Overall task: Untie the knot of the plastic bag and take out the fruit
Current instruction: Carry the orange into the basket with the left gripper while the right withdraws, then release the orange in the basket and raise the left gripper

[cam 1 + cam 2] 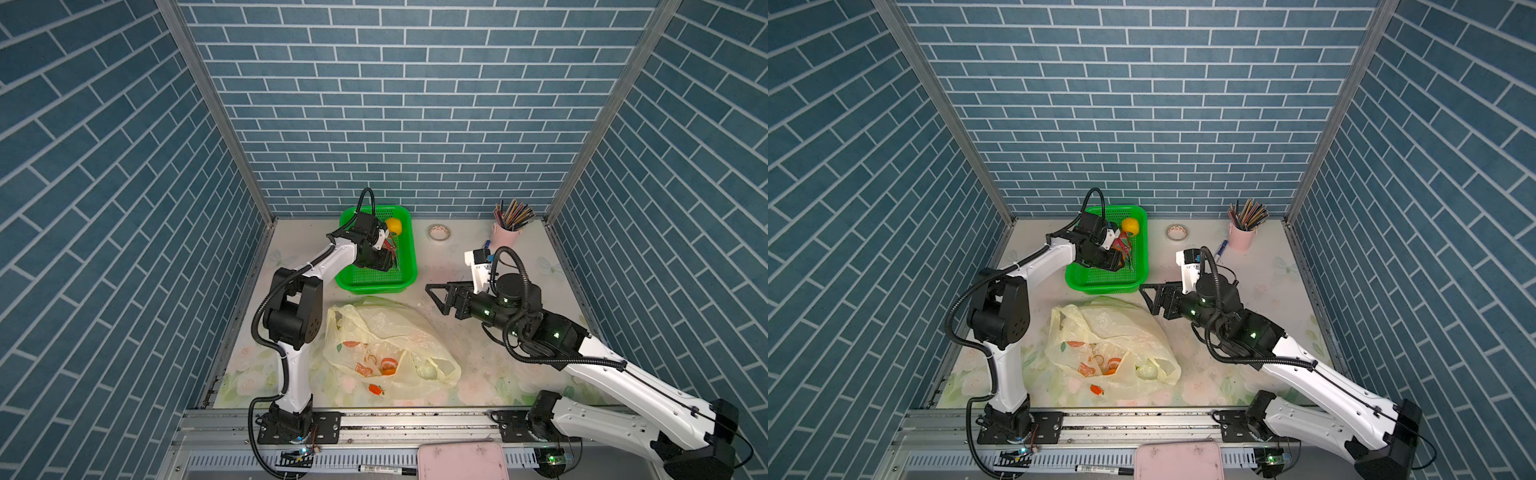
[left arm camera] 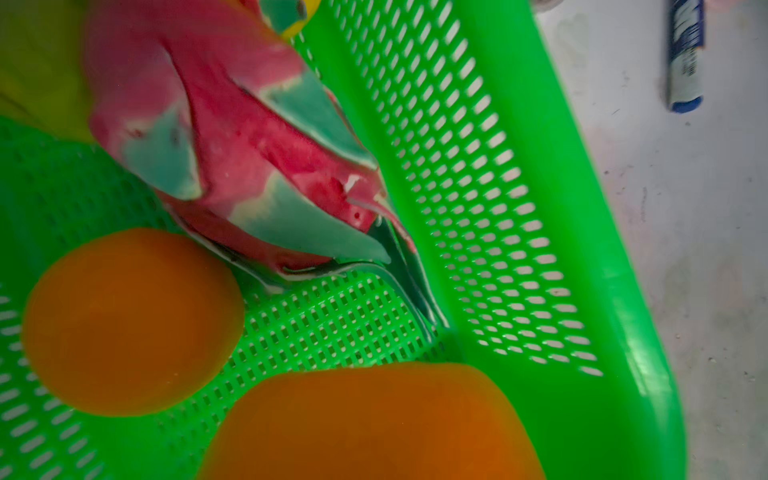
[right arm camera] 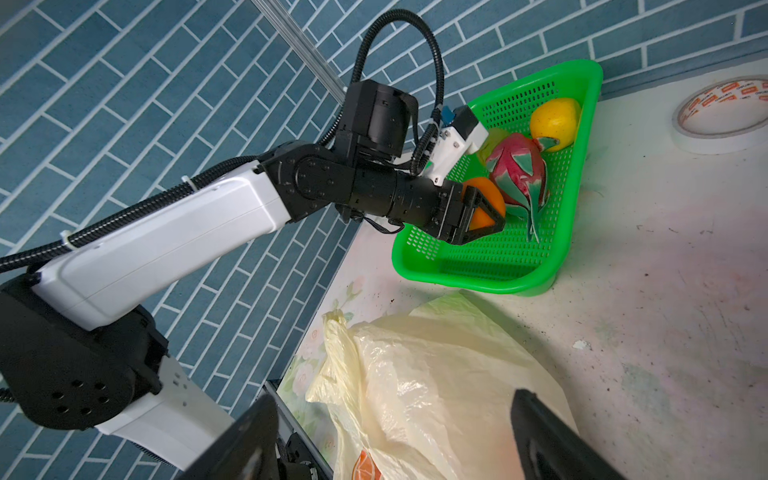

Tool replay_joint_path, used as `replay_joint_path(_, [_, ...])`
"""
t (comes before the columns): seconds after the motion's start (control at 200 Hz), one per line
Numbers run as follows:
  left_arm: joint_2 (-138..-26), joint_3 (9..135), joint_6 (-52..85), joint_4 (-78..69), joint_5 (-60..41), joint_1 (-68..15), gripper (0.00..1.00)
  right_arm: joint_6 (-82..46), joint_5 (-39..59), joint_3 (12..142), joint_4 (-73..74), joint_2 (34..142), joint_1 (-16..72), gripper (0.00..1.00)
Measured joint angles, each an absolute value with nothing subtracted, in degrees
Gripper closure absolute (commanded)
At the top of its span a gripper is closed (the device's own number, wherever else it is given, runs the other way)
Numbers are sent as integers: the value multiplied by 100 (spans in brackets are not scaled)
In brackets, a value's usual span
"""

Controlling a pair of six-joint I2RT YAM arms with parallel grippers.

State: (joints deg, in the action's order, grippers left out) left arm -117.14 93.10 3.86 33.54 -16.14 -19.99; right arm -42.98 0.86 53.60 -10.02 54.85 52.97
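Note:
I can see the plastic bag's slack film sagging over the fruit inside, so I should use my left gripper to pull the film back (image 1: pixel 384 324) toward the green basket before I take more fruit out.
The pale-yellow plastic bag (image 1: pixel 386 332) (image 1: pixel 1108 328) (image 3: pixel 436 374) lies slack on the table near the front. An orange (image 1: pixel 390 365) and a pale green fruit (image 1: pixel 426 370) show through it. The knot shows in no view. My left gripper (image 3: pixel 486 212) (image 1: pixel 1119 259) reaches into the green basket (image 1: pixel 378 286) (image 2: pixel 582 249), shut on an orange (image 2: pixel 374 424) (image 3: pixel 482 199). Beside it in the basket lie a second orange (image 2: pixel 129 320), a dragon fruit (image 2: pixel 232 137) (image 3: pixel 517 166) and a yellow fruit (image 1: pixel 394 226) (image 3: pixel 555 120). My right gripper (image 1: pixel 434 293) (image 3: pixel 392 399) hovers open and empty over the bag's far right edge.
A tape roll (image 1: pixel 439 232), a pink cup of pencils (image 1: pixel 505 237) and a blue marker (image 1: pixel 485 243) (image 2: pixel 685 54) stand at the back right. A pink tray (image 1: pixel 461 461) and a black pen (image 1: pixel 386 469) lie below the front rail. Brick-patterned walls close three sides.

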Motion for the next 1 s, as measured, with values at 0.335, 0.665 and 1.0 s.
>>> replay_joint_path(0.335, [-12278,9408,410,3640,-1643,-2001,39,-4298,71,5356,-1114,5336,5256,12])
replay_joint_path(0.665, [-12503,9647,456,3664,-1612,-2016,12,-4300,58,5205,-1160,5218,5242,12])
replay_joint_path(1.0, [-11629,9585,519,3809,-1352,-2016,12,-4303,64,5205,-1160,5144,5242,12])
